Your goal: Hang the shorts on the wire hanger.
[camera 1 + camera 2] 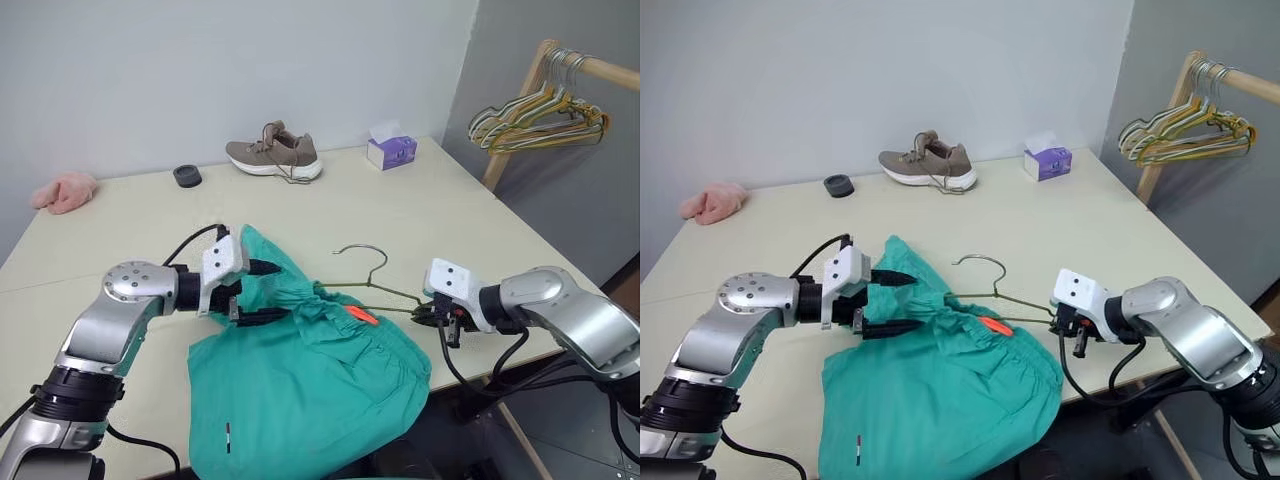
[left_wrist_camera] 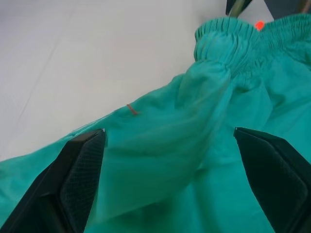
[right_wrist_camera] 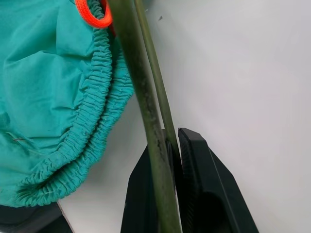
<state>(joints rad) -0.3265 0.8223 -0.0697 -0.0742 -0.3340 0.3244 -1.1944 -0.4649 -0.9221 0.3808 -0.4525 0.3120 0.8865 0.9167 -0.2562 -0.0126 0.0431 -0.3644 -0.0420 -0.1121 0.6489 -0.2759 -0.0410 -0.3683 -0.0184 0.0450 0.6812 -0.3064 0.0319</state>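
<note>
Puckers (image 1: 408,352) gather the shorts' waistband (image 1: 375,333), so I expect it to stretch open and take in the hanger's outer end when I hold the fold of the shorts with my left gripper.
The teal-green shorts (image 1: 300,390) lie crumpled at the table's near edge, their gathered waistband (image 2: 228,29) bunched up and the orange drawcord (image 1: 362,316) showing. The thin olive wire hanger (image 3: 141,97) lies across the waistband, hook pointing away from me, with its left end under the fabric. My right gripper (image 1: 428,312) is shut on the hanger's right end, just right of the shorts. My left gripper (image 1: 272,292) stands open at the shorts' left side, one finger (image 2: 82,179) on each side of a raised fold of fabric.
At the table's far edge are a tan shoe (image 1: 275,155), a purple tissue box (image 1: 391,151), a small black ring (image 1: 187,176) and a pink fluffy thing (image 1: 65,190). A wooden rack with bunched hangers (image 1: 540,115) stands past the table's right edge.
</note>
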